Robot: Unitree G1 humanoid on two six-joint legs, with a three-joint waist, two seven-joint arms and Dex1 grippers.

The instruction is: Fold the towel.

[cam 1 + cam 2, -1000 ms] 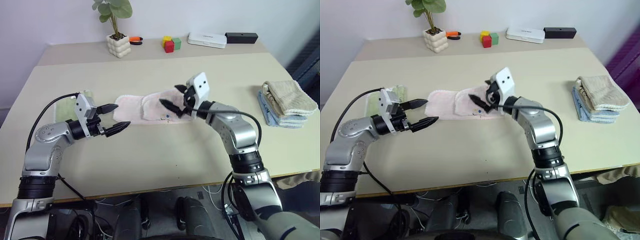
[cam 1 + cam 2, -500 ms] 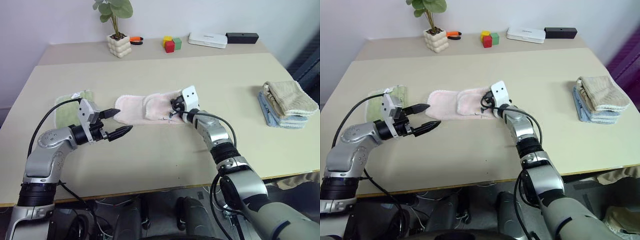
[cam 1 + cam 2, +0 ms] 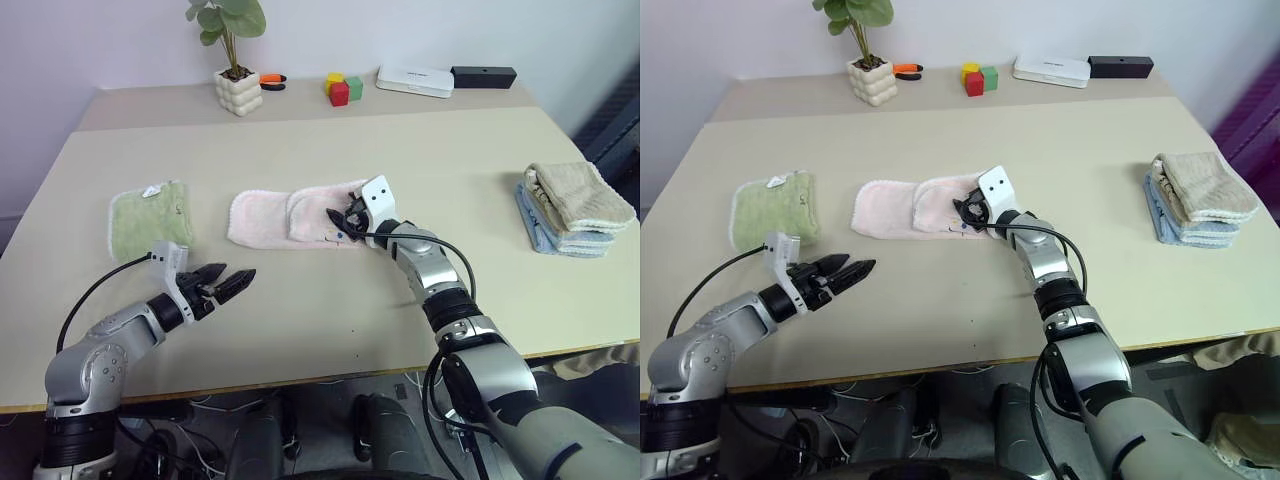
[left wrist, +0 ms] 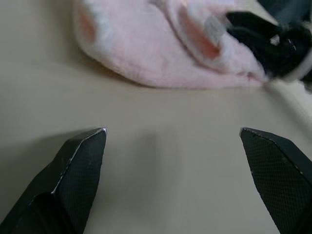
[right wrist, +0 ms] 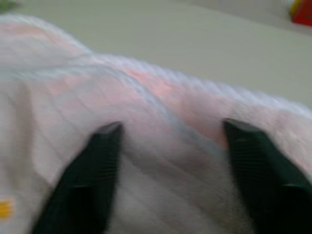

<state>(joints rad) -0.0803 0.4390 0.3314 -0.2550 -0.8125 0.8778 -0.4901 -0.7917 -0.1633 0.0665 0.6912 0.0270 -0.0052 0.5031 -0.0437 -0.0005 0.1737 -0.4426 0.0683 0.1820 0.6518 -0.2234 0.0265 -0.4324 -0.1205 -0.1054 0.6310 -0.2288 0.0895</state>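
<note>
My gripper will carry the towel's loose end point(image 3: 246, 219) across, and it should fold over and cover the doubled part, because a long stretch of the towel still reaches past its edge point(image 3: 291, 215).
The pale pink towel point(image 3: 272, 218) lies flat in the middle of the table, its right part doubled over onto itself. My right gripper point(image 3: 339, 220) is down at the towel's right end, with its fingers point(image 5: 92, 180) open and spread over the pink cloth. My left gripper point(image 3: 228, 282) hovers low over bare table, nearer the front edge and to the left of the towel. It is open, with nothing between its fingers point(image 4: 80, 165). The left wrist view looks across the table at the towel point(image 4: 146, 48) and the right gripper point(image 4: 268, 39).
A light green cloth point(image 3: 150, 215) lies left of the towel. Folded beige and blue towels point(image 3: 575, 205) are stacked at the right edge. Along the back stand a potted plant point(image 3: 238, 88), coloured blocks point(image 3: 342, 88), a white box point(image 3: 414, 80) and a black box point(image 3: 483, 75).
My left arm has dropped and drawn back from the towel toward the front edge. My right gripper has come down onto the towel's right end, which now lies folded over.
</note>
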